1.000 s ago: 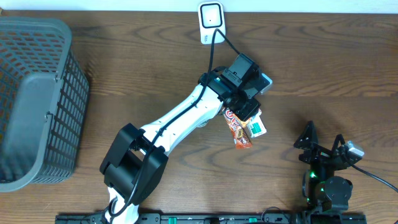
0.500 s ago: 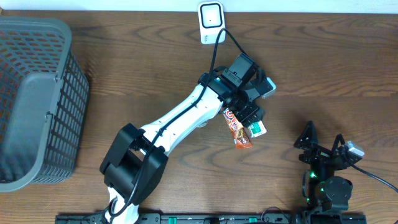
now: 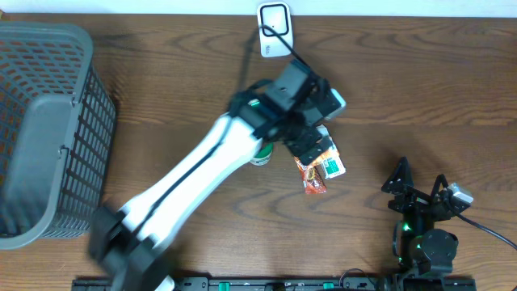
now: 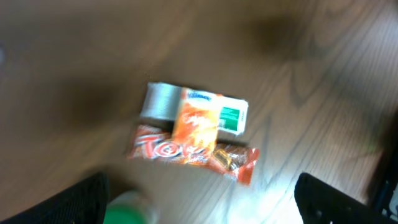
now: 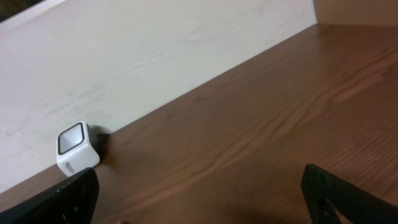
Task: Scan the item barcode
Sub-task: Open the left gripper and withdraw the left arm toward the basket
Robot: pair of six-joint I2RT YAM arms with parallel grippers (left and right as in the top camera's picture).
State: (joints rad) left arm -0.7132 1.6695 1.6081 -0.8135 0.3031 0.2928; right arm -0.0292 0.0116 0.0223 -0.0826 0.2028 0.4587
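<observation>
The robot's left gripper is over the packet on the right gripper's side, so the left gripper should move back first, and then the right gripper should take the packet.
Three snack items lie on the wooden table, all free of any grip. In the blurred left wrist view an orange packet rests partly over a white and green packet and a red-orange wrapper. Overhead, the packets and wrapper sit just right of centre. My left gripper hovers above their far-left side, open and empty. The white barcode scanner stands at the table's back edge and also shows in the right wrist view. My right gripper rests open near the front right, holding nothing.
A grey mesh basket fills the left end of the table. A round green-topped object stands beside the left arm, and is a green blur near the left finger. The left arm's black cable runs along the arm.
The left gripper has opened and risen above the packets, which still lie on the table. The left arm has swung back and to the left, uncovering the green-topped object.
</observation>
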